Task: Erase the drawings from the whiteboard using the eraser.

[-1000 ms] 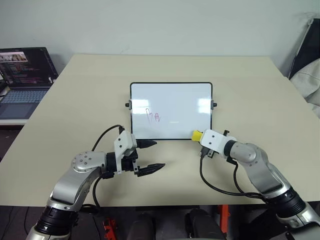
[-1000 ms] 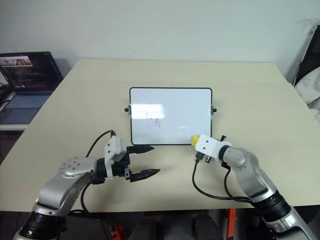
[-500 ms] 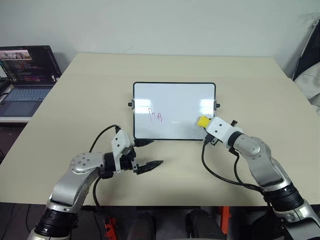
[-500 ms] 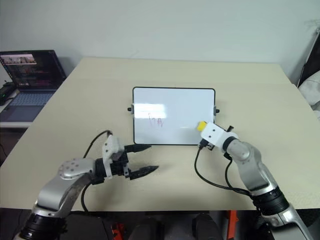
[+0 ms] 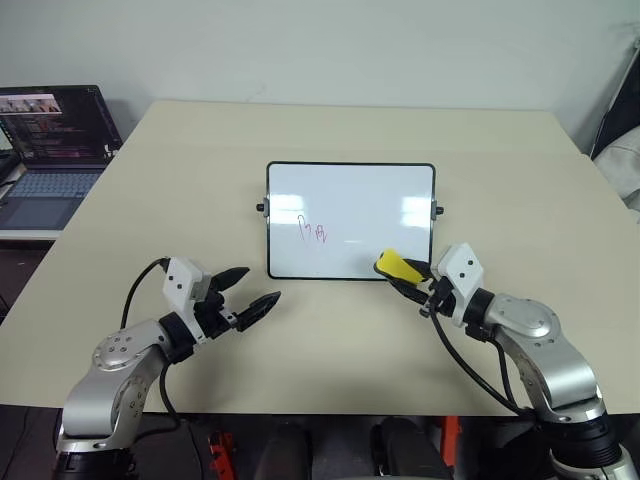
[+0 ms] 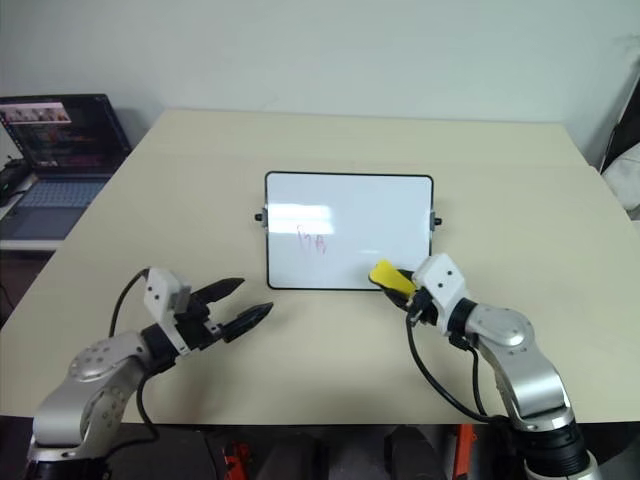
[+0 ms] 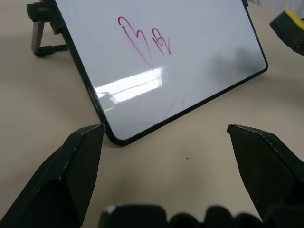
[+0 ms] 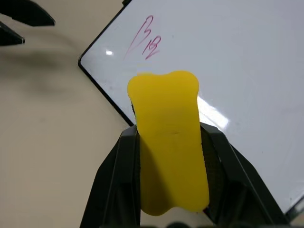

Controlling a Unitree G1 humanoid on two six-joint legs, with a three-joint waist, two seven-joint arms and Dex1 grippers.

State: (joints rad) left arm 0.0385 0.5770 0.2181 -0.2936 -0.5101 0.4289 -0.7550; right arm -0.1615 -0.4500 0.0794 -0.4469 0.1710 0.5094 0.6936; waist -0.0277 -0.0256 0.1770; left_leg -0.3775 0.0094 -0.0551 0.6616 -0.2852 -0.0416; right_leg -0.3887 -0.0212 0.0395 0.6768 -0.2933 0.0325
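My right gripper should swing the eraser [image 5: 397, 264] across the whiteboard and rub it over the red drawings [image 5: 312, 230], because the eraser is hovering over the whiteboard's near edge, away from the marks.
The whiteboard [image 5: 372, 200] stands tilted on the beige table, with the red drawings [image 5: 312, 231] on its lower left part. My right gripper [image 5: 408, 277] is shut on the yellow eraser [image 5: 396, 266], held just over the board's near edge at the right, away from the scribbles. The right wrist view shows the eraser [image 8: 169, 142] between both fingers, with the drawings [image 8: 147, 41] beyond it. My left gripper [image 5: 259, 286] is open and holds nothing, hovering over the table left of the board's near left corner [image 7: 114, 138].
An open laptop [image 5: 48, 140] sits on a lower surface past the table's left edge. Dark and white fabric [image 5: 622, 150] lies beyond the right edge. Black cables hang from both wrists toward the table's near edge.
My left gripper has swung left, away from the board's near left corner. My right gripper has rolled and risen, lifting the eraser to just over the board's near edge.
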